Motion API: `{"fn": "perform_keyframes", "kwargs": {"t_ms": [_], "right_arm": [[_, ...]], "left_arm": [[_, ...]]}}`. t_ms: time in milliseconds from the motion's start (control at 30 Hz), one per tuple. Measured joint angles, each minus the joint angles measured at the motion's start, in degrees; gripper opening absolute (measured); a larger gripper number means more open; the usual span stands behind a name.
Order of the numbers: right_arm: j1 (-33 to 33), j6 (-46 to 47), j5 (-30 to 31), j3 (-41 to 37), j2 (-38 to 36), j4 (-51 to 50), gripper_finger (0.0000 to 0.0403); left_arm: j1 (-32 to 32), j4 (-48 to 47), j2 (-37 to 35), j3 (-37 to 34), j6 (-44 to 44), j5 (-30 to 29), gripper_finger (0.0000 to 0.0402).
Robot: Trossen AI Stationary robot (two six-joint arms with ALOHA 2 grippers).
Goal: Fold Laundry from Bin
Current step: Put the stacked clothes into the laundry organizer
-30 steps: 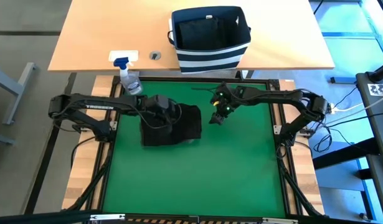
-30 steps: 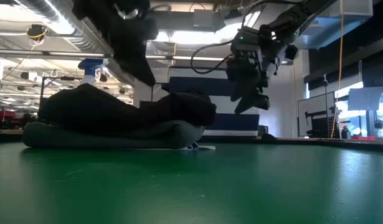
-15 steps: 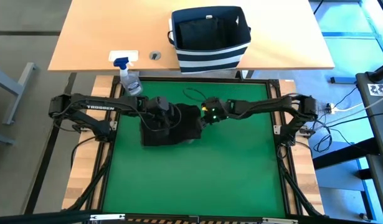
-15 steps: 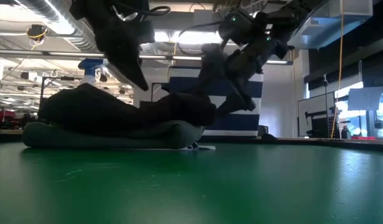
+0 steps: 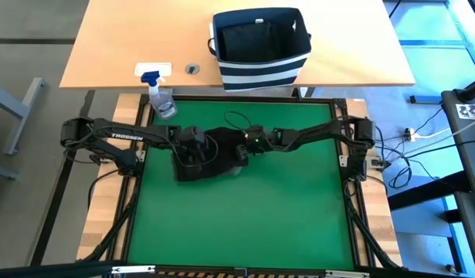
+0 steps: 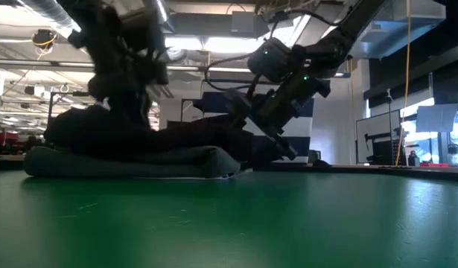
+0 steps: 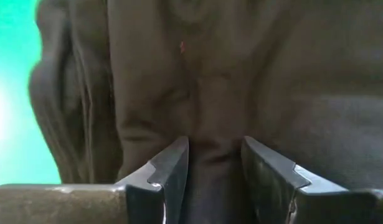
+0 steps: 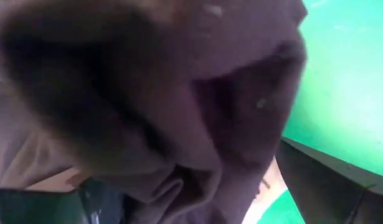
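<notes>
The black garment's bunched end (image 8: 194, 165) is filling the open fingers of my right gripper. I should keep pushing in toward the pile (image 6: 227, 140) until the cloth is deep in the fingers, and then close them.
A dark pile of laundry (image 5: 214, 158) lies on the green mat: a black garment (image 6: 184, 138) on top of a folded olive-grey one (image 6: 132, 161). My left gripper (image 5: 192, 150) is open and down on the pile's top near its left part. My right gripper (image 5: 239, 150) is open and comes slanting in at the pile's right end (image 6: 247, 138). The navy striped bin (image 5: 260, 46) stands on the wooden table beyond the far edge, with dark cloth inside. My left gripper comes from above, pointing down, and its open fingertips (image 7: 174, 167) stand on the black garment's top, with a low ridge of cloth (image 7: 215, 146) between them. The garment lies on the pile. My right gripper comes slanting down from the table's right, its open fingers (image 8: 322, 180) on either side of the bunched right edge of the dark cloth (image 8: 197, 143), which fills the gap between them. Whether the pads touch the cloth cannot be told.
A clear spray bottle with a blue nozzle (image 5: 161, 97) stands at the mat's far left corner. The green mat (image 5: 245, 224) is bare in front of the pile. A white slip (image 6: 240, 176) shows under the pile's right end.
My right gripper has gone toward the table's left and down, from open air right of the pile to its right end. My left gripper has come down onto the pile's top. The pile has stayed where it was.
</notes>
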Motion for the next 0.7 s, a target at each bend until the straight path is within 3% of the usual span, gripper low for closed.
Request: {"fn": "perform_keyframes", "kwargs": {"t_ms": [300, 700], "right_arm": [[-0.1, 1.8, -2.8, 0.1, 5.6, 6.3, 0.0369], [-0.6, 3.6, -7.4, 0.1, 10.8, 16.3, 0.0368]], "left_arm": [[1.4, 21.3, -0.5, -15.6, 0.2, 2.1, 0.0145], [2.1, 27.5, -0.3, -18.4, 1.8, 3.5, 0.0145]]}}
